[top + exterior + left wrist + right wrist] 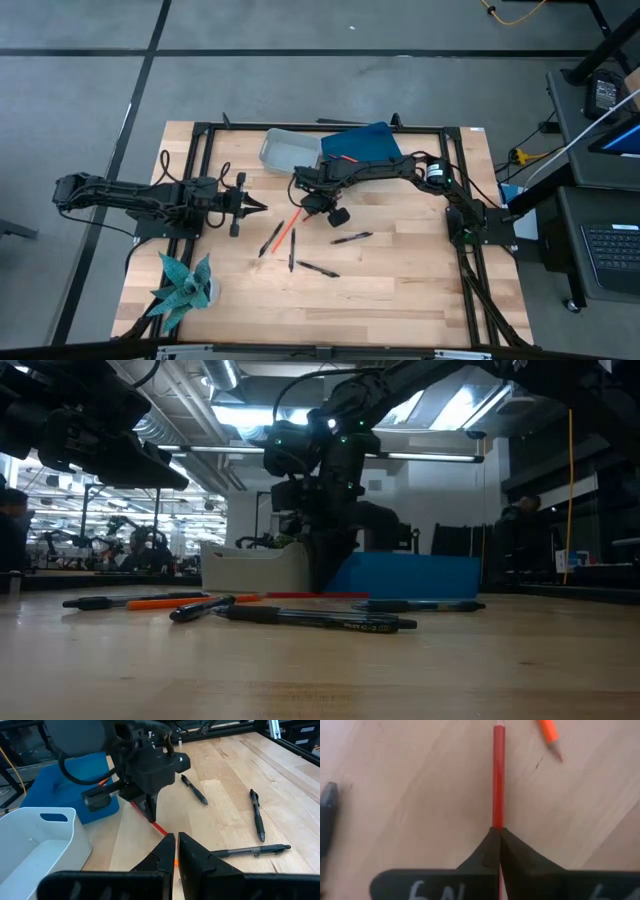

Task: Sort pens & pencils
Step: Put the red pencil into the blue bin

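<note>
The fingers of my right gripper come together too high over the red pencil (499,823). I should open them and reach lower around the pencil's body (498,812) before I lift it.
My right gripper (303,208) points down over the middle of the table, shut and empty just above a thin red pencil (498,775). An orange pencil (549,732) lies beside it on the wood. Several black pens (352,238) (318,268) (270,238) lie flat nearer the front edge. Another red pencil (345,158) lies in the blue bin (372,140). My left gripper (262,207) hovers shut at the left, pointing toward the right gripper and touching nothing. My right gripper is shut just above the red pencil (498,822), coming from above and pointing steeply down. The fingers hover over the pencil. It runs away from under the fingers toward the left, flat on the wood. Its far tip rests on the table.
A white bin (287,150) and the blue bin stand side by side at the far edge. A teal plant-like ornament (185,285) sits at the near left corner. A black frame (200,150) runs around the tabletop.
</note>
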`<move>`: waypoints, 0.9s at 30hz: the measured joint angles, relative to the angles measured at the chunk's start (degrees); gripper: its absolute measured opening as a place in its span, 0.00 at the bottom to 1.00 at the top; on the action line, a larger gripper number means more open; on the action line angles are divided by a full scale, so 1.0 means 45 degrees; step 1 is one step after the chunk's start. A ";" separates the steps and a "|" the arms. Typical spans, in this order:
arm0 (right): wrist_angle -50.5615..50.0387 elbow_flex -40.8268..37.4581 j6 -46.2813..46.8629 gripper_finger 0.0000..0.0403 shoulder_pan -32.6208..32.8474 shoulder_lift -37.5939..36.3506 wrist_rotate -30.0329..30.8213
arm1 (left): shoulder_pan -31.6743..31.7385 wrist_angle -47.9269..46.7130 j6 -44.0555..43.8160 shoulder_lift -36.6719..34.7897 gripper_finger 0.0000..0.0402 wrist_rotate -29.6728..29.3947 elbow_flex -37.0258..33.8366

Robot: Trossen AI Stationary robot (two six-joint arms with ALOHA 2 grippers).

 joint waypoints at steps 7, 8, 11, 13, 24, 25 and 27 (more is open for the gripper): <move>-0.0459 0.0381 0.0639 0.02 0.0010 -0.0039 -0.0087 | 0.0000 -0.0005 0.0000 -0.0003 0.03 0.0000 0.0000; -0.0465 0.0381 0.0643 0.01 0.0010 -0.0039 -0.0092 | 0.0000 -0.0005 -0.0001 -0.0003 0.03 0.0000 0.0000; -0.0461 0.0381 0.0643 0.01 0.0010 -0.0049 -0.0112 | 0.0000 -0.0005 0.0000 -0.0005 0.03 0.0002 0.0000; -0.0461 0.0381 0.0648 0.01 0.0010 -0.0049 -0.0136 | -0.0004 -0.0005 0.0000 -0.0004 0.03 0.0004 0.0000; -0.0550 0.0403 0.1318 0.15 -0.0005 -0.0063 0.2330 | 0.0000 -0.0005 0.0000 -0.0005 0.03 0.0002 0.0000; -0.0549 0.0406 0.1318 0.16 -0.0005 -0.0063 0.2560 | -0.0002 -0.0005 0.0000 -0.0003 0.03 0.0002 0.0000; -0.0549 0.0406 0.1493 0.19 -0.0015 -0.0068 0.2701 | -0.0003 -0.0005 0.0000 0.0000 0.03 0.0000 0.0000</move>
